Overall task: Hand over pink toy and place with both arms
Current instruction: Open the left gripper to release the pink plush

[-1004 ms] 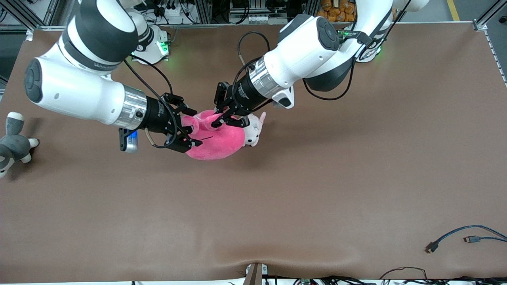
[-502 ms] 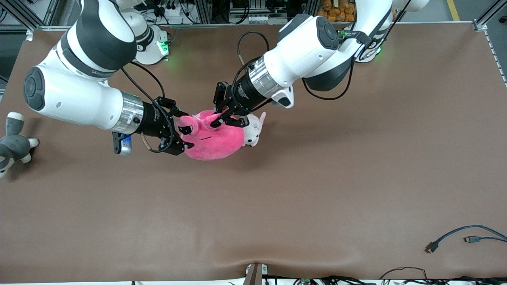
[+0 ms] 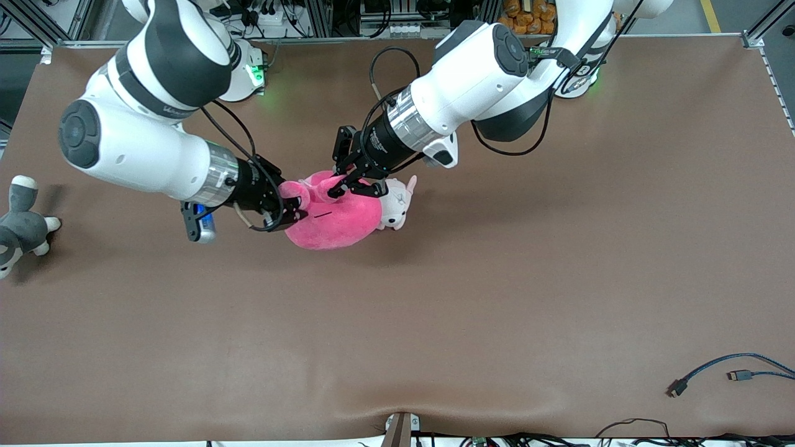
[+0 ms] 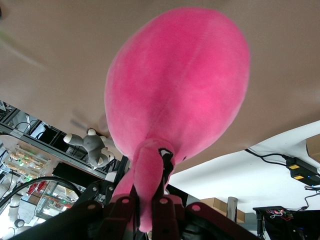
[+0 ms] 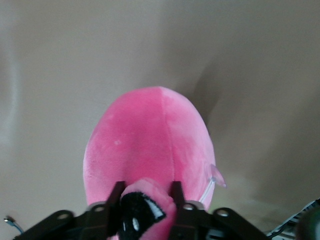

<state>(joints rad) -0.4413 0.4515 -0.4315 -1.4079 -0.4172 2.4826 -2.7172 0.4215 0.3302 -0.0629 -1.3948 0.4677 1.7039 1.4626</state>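
The pink toy's bulging eyes (image 3: 323,182) are pinched by both grippers, so next my left gripper lets go and moves away before my right gripper puts the toy down near the grey plush (image 3: 159,246).
The hot-pink round pink toy (image 3: 338,220) is held in the air well above the brown table (image 3: 472,298), between the two arms. My left gripper (image 3: 335,188) is shut on a pink bulge at the toy's top; in the left wrist view that bulge sits pinched in the left gripper (image 4: 148,180) and the toy's body (image 4: 180,85) hangs past it. My right gripper (image 3: 292,205) comes in from the right arm's end and is shut on the toy's other bulging eye. In the right wrist view the black eye (image 5: 140,212) fills the right gripper (image 5: 146,190), with the pink body (image 5: 150,135) past it.
A small pale pink-and-white puppy plush (image 3: 397,202) lies on the table, well below the raised pink toy, toward the left arm's end. A grey-and-white plush animal (image 3: 18,226) sits at the table edge at the right arm's end. Loose cables (image 3: 726,369) lie near the front corner.
The right gripper, wide open around the toy's end a second ago, has shifted onto the bulging eye and closed on it. The left gripper keeps its grip and has barely moved.
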